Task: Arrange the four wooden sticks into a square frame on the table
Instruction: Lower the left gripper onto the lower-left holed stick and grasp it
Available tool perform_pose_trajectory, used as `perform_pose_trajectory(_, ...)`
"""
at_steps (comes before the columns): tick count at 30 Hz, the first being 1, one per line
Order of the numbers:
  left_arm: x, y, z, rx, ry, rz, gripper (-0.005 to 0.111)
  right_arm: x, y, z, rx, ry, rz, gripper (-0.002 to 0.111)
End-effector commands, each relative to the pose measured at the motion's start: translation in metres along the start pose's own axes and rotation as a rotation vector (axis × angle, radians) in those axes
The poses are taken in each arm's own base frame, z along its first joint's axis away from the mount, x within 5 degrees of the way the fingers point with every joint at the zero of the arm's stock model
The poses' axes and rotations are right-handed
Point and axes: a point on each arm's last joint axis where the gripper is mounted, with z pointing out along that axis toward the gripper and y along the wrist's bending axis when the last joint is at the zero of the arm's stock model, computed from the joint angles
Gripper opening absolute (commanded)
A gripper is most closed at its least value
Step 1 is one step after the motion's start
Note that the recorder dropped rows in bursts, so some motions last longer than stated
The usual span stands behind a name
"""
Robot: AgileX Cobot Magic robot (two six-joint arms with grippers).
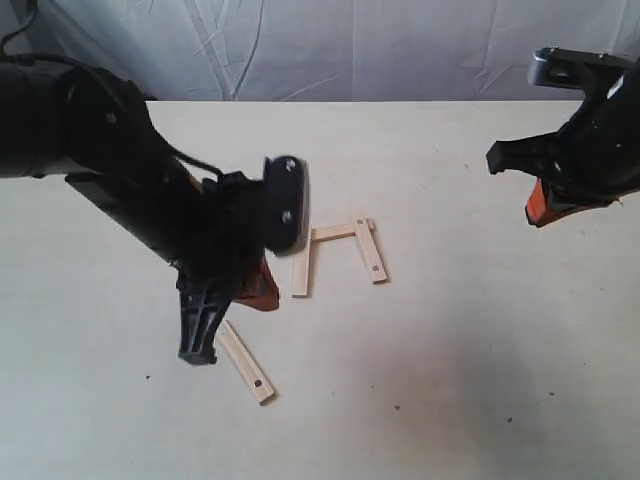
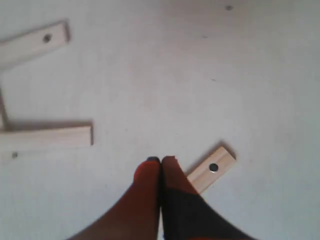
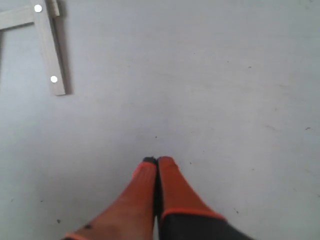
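The loose stick slants [image 2: 212,169] next to the closed fingers of my left gripper, so next my left gripper opens and turns to line up with the loose stick [image 1: 243,361] before it grips it.
Three of the four wooden sticks make an open three-sided outline mid-table: a left stick [image 1: 301,268], a top stick [image 1: 335,233] and a right stick [image 1: 370,250]. The fourth stick [image 1: 246,362] lies loose and slanted nearer the front. My left gripper [image 1: 265,295] hovers just above that loose stick's far end, shut with nothing between its fingers. The left wrist view has the gripper [image 2: 160,161] shut and the loose stick [image 2: 212,169] poking out from behind one finger. My right gripper [image 1: 545,208], also shown in its own wrist view [image 3: 157,161], hangs shut and empty at the right.
The table [image 1: 470,340] is pale with a few dark specks. A grey cloth backdrop [image 1: 400,45] runs behind its far edge. The left arm's black body [image 1: 150,190] looms over the left half of the table.
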Motion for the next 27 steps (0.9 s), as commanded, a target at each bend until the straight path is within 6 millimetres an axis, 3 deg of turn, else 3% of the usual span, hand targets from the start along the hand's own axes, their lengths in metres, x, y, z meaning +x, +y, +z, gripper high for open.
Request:
perform_pose_trajectory(1,-0.005,-0.014,0.008,0.096,0.029,0.372,0.000,0.008,0.002,-0.025,-0.011,-0.109,-0.030,0.000)
perform_pose_trajectory(4,0.004,-0.014,0.014,0.136,0.108,0.426,0.000,0.009,0.003,-0.032,-0.011,-0.155,-0.038,0.000)
perform_pose_trajectory(10,0.017,-0.011,0.026,0.178,0.219,0.512,0.002,0.007,0.005,-0.025,-0.055,-0.179,-0.025,0.000)
perform_pose_trajectory(19,0.023,-0.002,0.046,0.139,0.249,0.569,0.043,0.005,0.010,-0.025,-0.098,-0.195,-0.037,0.000)
perform_pose_trajectory(27,0.031,-0.003,0.067,0.220,0.255,0.682,0.044,0.004,0.010,-0.026,-0.102,-0.214,-0.030,0.000)
